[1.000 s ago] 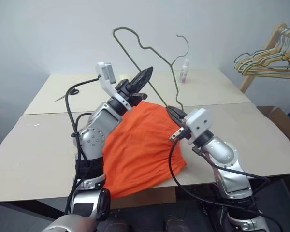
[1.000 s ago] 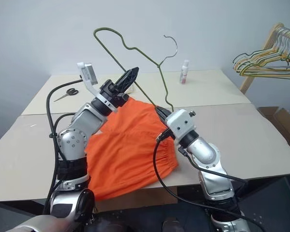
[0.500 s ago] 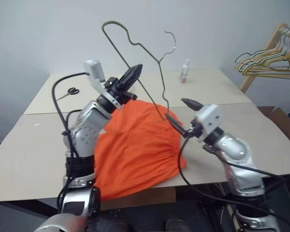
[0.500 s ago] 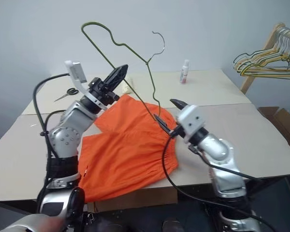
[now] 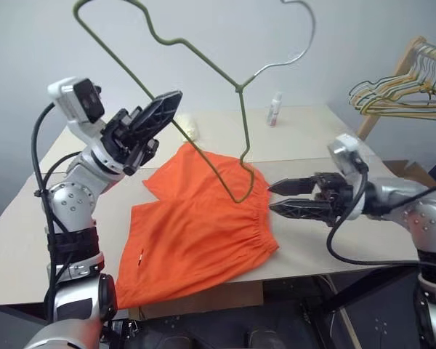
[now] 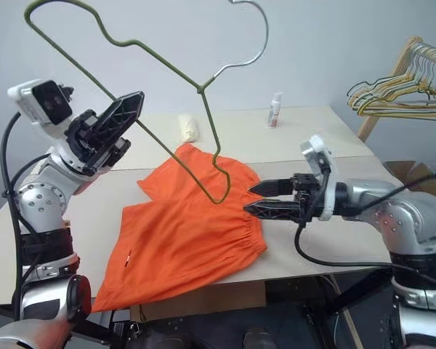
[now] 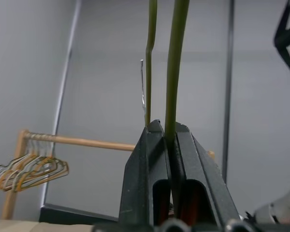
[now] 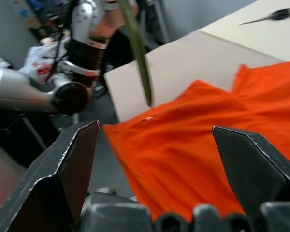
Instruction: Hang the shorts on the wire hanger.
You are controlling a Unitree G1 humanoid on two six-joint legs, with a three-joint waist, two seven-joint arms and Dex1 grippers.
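Observation:
My left gripper is holding the hanger, and the waistband (image 5: 267, 224) faces my right arm. My right gripper should grab the hanger's lowest corner (image 5: 237, 201) before sliding the hanger in.
The orange shorts (image 5: 196, 225) lie flat on the table, with the gathered waistband toward my right arm. My left gripper (image 5: 173, 98) is shut on the long bottom bar of the olive wire hanger (image 5: 243, 123) and holds it tilted high over the table. Its lowest corner hangs just above the shorts near the waistband. In the left wrist view the fingers (image 7: 150, 159) pinch the wire (image 7: 176, 72). My right gripper (image 5: 271, 198) is open and level, pointing at the waistband from the right, empty. Its wrist view looks across the shorts (image 8: 198, 125).
A small white bottle (image 5: 276, 109) and a pale cream object (image 5: 191, 131) stand on the far table. Scissors (image 8: 270, 14) lie beyond the shorts. A wooden rack with a bunch of hangers (image 5: 403, 91) stands at the right, with a cardboard box (image 5: 421, 174) below it.
My left gripper swung the hanger up and to the left. My right gripper opened, rolled to point left and drew back to the right of the shorts.

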